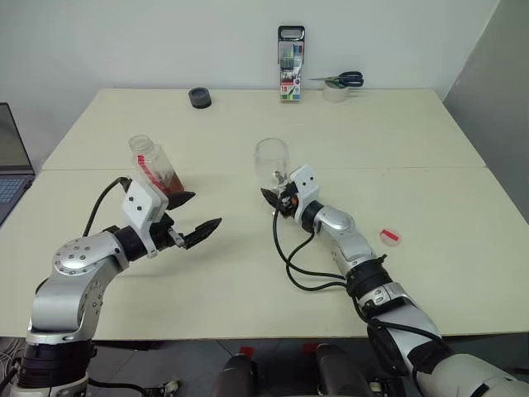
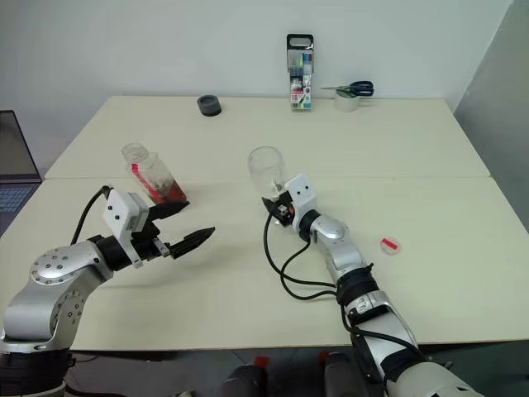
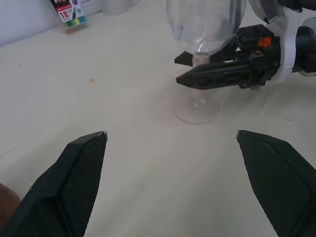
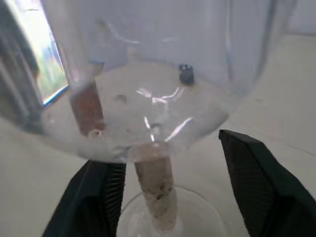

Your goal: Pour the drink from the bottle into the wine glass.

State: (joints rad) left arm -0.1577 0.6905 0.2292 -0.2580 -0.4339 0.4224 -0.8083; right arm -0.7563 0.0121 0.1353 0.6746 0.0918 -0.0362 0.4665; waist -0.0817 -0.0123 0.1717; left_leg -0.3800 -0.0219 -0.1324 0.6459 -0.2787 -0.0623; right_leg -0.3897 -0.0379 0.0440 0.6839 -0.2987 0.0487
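Note:
I expect the drink (image 1: pixel 171 183) to fill the wine glass's bowl only partway when I pour, because the drink is low in the bottle (image 1: pixel 155 162).
The wine glass (image 1: pixel 271 161) stands near the table's middle, its bowl clear. My right gripper (image 1: pixel 277 201) is open, one finger on each side of the thin stem (image 4: pixel 155 190) with gaps between them. The bottle (image 1: pixel 151 165), uncapped and with a red label strip, stands on the left and leans a little; the reddish-brown drink (image 1: pixel 171 184) fills its lower part. My left gripper (image 1: pixel 188 215) is open and empty just in front of the bottle, pointing toward the glass foot (image 3: pixel 196 109). The red cap (image 1: pixel 389 236) lies on the table to the right of my right arm.
A tall marker pack (image 1: pixel 290 62) stands at the far edge, with scissors on a tape roll (image 1: pixel 339 84) beside it. A black round object (image 1: pixel 199 98) lies at the back left. A laptop (image 1: pixel 12 169) sits off the left edge.

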